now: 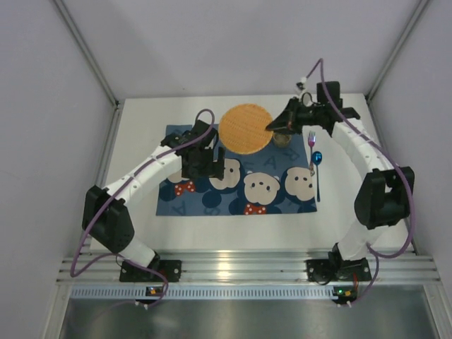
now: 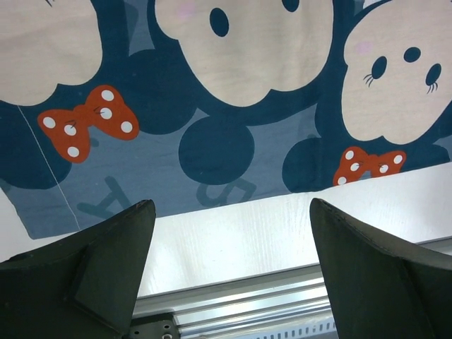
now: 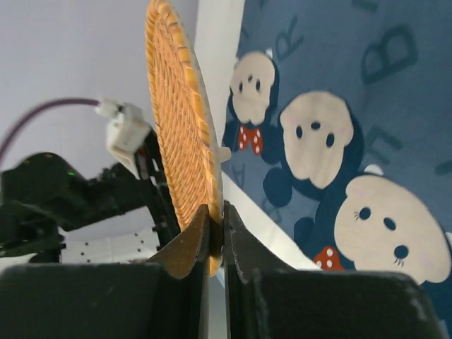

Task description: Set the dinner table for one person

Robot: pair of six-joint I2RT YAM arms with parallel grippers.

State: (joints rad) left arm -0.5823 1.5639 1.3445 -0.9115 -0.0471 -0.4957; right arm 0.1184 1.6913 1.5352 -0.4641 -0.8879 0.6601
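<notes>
The robot's right gripper has the orange plate's rim (image 1: 265,117) in its fingers and the blue placemat's middle (image 1: 236,165) is open, so it should lower the plate next and let go of it there.
The white dinner table (image 1: 134,141) carries a blue placemat (image 1: 236,183) printed with mouse faces. My right gripper (image 1: 272,126) is shut on the rim of a round orange woven plate (image 1: 245,129), held above the mat's far edge. In the right wrist view the plate (image 3: 176,120) stands edge-on between my fingers (image 3: 191,244). A purple fork (image 1: 311,143) and a blue spoon (image 1: 317,169) lie at the mat's right edge. My left gripper (image 1: 201,166) is open and empty over the mat's left part; its view shows the mat (image 2: 233,106) and the table's near strip (image 2: 233,233).
A small brownish thing (image 1: 282,139) sits under the right gripper, partly hidden. An aluminium rail (image 1: 240,268) runs along the table's near edge. Grey walls close the sides and back. The left arm (image 1: 141,176) crosses the table's left part.
</notes>
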